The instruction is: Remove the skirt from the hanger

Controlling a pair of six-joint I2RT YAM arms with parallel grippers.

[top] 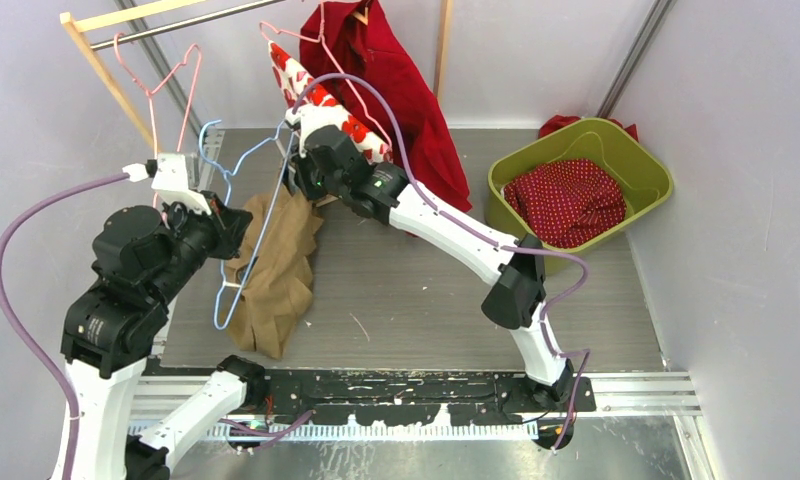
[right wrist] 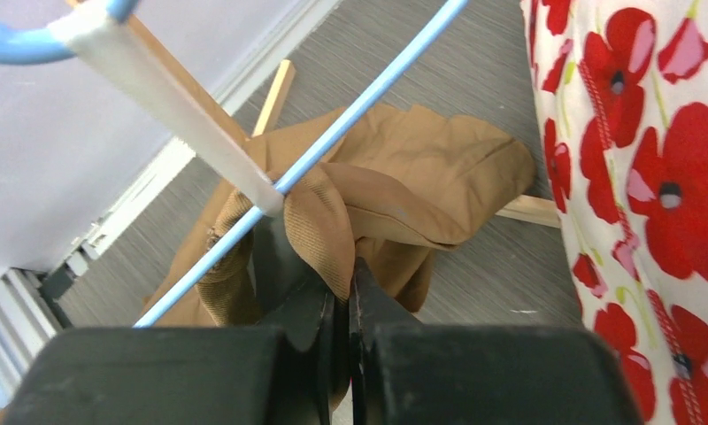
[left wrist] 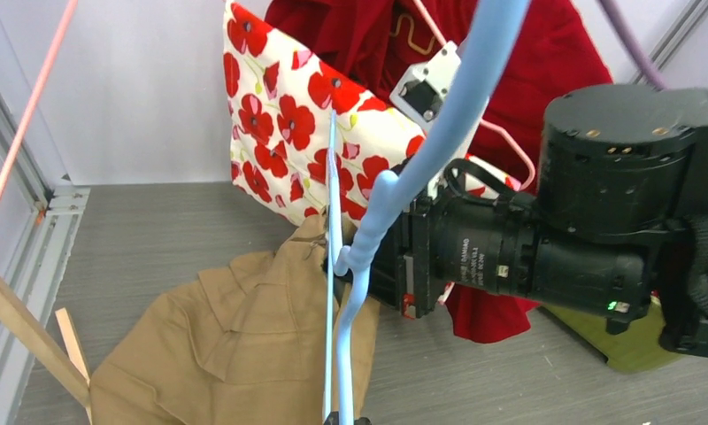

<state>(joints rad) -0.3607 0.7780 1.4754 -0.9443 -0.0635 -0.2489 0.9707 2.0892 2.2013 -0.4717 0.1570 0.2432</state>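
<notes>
The skirt's [right wrist: 315, 212] white straps are looped around the hanger. My right gripper should pull the straps off past the hanger's ends [top: 285, 127] while my left gripper holds the hanger.
The tan skirt [top: 276, 270] hangs from a light blue hanger [top: 246, 215] and pools on the table below it. My left gripper [top: 238, 222] is shut on the hanger's shoulder wire, near the hook, and the blue wire [left wrist: 395, 186] rises from its fingertips at the bottom edge [left wrist: 373, 418], with the skirt [left wrist: 235, 345] behind it. My right gripper [top: 301, 180] is at the skirt's top edge. In the right wrist view its jaws [right wrist: 346, 283] are pinched on a fold of the ribbed tan cloth [right wrist: 421, 168], just under the hanger wire [right wrist: 359, 102].
A white garment with red poppies [top: 326, 110] and a red garment [top: 396, 80] hang on the rack behind my right arm. A pink hanger [top: 166, 90] hangs at the back left by the wooden frame [top: 106, 80]. A green basket [top: 656, 165] holding red dotted cloth stands at the right.
</notes>
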